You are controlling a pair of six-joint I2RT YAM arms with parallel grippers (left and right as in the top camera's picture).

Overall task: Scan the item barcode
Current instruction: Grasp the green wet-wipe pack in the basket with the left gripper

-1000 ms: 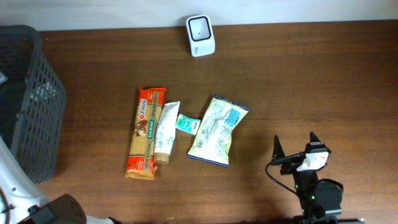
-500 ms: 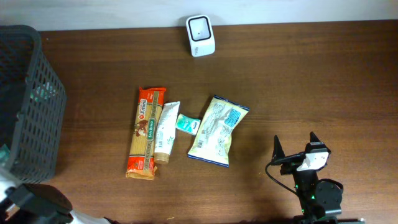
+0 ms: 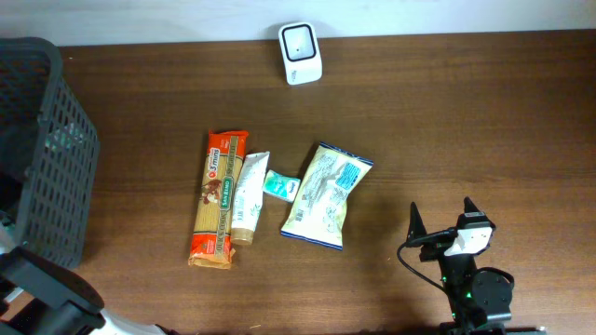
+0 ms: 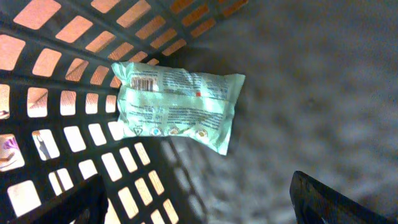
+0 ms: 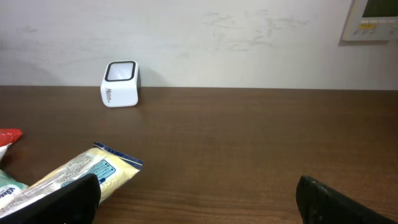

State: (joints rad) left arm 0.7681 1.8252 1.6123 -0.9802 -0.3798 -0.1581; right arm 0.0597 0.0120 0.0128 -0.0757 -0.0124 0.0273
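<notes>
The barcode [image 4: 144, 83] is facing up and is clear of my left gripper's open fingers, so I should keep bringing them down toward the mint-green packet's other end [image 4: 216, 122] until they are on both sides of it.
In the left wrist view a mint-green packet [image 4: 180, 106] lies flat inside the black mesh basket [image 4: 62, 62], a barcode showing on its upper left corner. My left gripper [image 4: 196, 196] hangs open above the basket floor, above the packet and apart from it, with nothing between its fingers. The white scanner [image 3: 300, 40] stands at the table's far edge, also seen in the right wrist view [image 5: 120, 83]. My right gripper [image 3: 442, 228] rests open near the front right of the table, holding nothing.
The basket [image 3: 56, 158] fills the table's left side. A red pasta packet [image 3: 217, 197], a white tube [image 3: 248, 197], a small green packet [image 3: 280, 184] and a yellow-and-blue bag [image 3: 326, 194] lie side by side mid-table. A wall runs behind the scanner.
The left arm's dark body at the overhead's lower left corner has shifted left. The right arm and the items on the table have not moved.
</notes>
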